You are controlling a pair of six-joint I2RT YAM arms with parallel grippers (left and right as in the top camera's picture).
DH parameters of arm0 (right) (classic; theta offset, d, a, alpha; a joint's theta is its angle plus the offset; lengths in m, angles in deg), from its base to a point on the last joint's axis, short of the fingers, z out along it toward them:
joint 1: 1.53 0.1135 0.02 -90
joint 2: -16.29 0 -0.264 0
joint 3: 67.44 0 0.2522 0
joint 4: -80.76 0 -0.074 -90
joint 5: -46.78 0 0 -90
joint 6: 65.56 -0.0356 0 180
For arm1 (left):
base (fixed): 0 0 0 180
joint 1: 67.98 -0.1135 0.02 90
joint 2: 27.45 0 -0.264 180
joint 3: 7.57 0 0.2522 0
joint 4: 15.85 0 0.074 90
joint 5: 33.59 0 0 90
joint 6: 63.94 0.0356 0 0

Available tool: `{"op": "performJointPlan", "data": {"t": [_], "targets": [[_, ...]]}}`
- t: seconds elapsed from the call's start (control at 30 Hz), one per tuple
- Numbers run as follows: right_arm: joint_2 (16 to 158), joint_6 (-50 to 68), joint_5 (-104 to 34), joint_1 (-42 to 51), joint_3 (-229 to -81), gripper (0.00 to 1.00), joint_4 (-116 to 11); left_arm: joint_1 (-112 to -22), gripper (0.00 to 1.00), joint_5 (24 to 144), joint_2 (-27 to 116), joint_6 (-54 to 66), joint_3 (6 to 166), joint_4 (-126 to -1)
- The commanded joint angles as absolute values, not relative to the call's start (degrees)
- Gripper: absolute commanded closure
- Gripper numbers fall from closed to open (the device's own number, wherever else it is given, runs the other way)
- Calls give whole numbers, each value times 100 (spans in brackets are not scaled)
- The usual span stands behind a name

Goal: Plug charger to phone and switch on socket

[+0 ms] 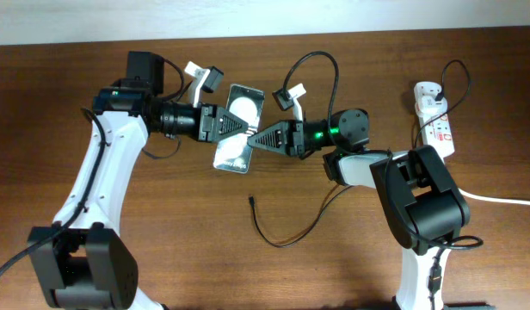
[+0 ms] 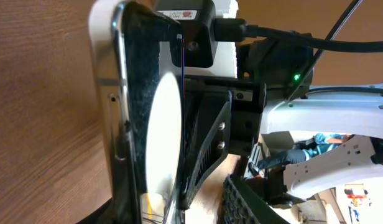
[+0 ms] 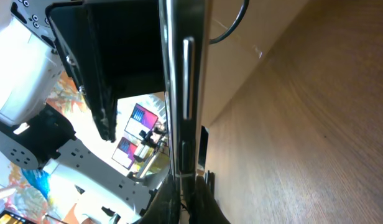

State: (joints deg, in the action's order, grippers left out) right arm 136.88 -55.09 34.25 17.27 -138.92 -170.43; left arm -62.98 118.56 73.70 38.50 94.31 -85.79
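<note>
I should take the phone [image 1: 240, 108] with my left gripper to free my right gripper, which is pinching the phone's edge [image 1: 255, 127] while the charger cable lies loose.
The phone [image 1: 234, 156] is a black slab with white round patches, lifted off the table's middle between both grippers. My right gripper [image 1: 258, 138] is shut on its edge; in the right wrist view its fingers [image 3: 194, 199] pinch the phone [image 3: 179, 74] edge-on. My left gripper [image 1: 231, 126] straddles the opposite end, open, with a gap between its upper finger pad [image 2: 241, 199] and the phone [image 2: 160, 124]. The charger cable [image 1: 286, 239] lies loose on the table, its plug tip [image 1: 250, 202] below the phone and free. The socket [image 1: 437, 120] lies at the far right.
A thick white cord [image 1: 506, 200] runs off the right edge from the socket. The right forearm stands between the socket and the charger cable. Thin black camera cables [image 1: 321, 60] arc above the right wrist.
</note>
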Motion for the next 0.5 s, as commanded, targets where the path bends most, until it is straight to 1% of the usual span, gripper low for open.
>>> {"op": "performJointPlan", "data": {"t": [0.0, 0.03, 0.07, 0.1, 0.2, 0.3, 0.33, 0.4, 0.47], "targets": [[13623, -5581, 3314, 1865, -13968, 96, -17041, -5986, 60, 12492, 7225, 3923, 9442, -8612], [13623, -5581, 3333, 1865, -13968, 96, -17041, -5962, 61, 12437, 7225, 3923, 9442, -8612], [13623, -5581, 3390, 1865, -13968, 96, -17041, -5918, 66, 12344, 7225, 3920, 9442, -8625], [13623, -5578, 3460, 1865, -13977, 96, -17043, -5874, 68, 12236, 7225, 3920, 9442, -8687], [13623, -5581, 3482, 1865, -14023, 96, -17041, -5710, 69, 11749, 7225, 3920, 9442, -8879], [13623, -5583, 3504, 1865, -14080, 96, -17041, -5605, 70, 11742, 7225, 3920, 9442, -8885], [13623, -5585, 3530, 1865, -14104, 96, -17041, -5597, 72, 11742, 7225, 3920, 9442, -8885], [13623, -5618, 3611, 1865, -14145, 96, -17038, -5597, 80, 11740, 7225, 3920, 9442, -8883], [13623, -5624, 3790, 1865, -14145, 96, -17038, -5614, 81, 11740, 7225, 3923, 9442, -8864]]}}
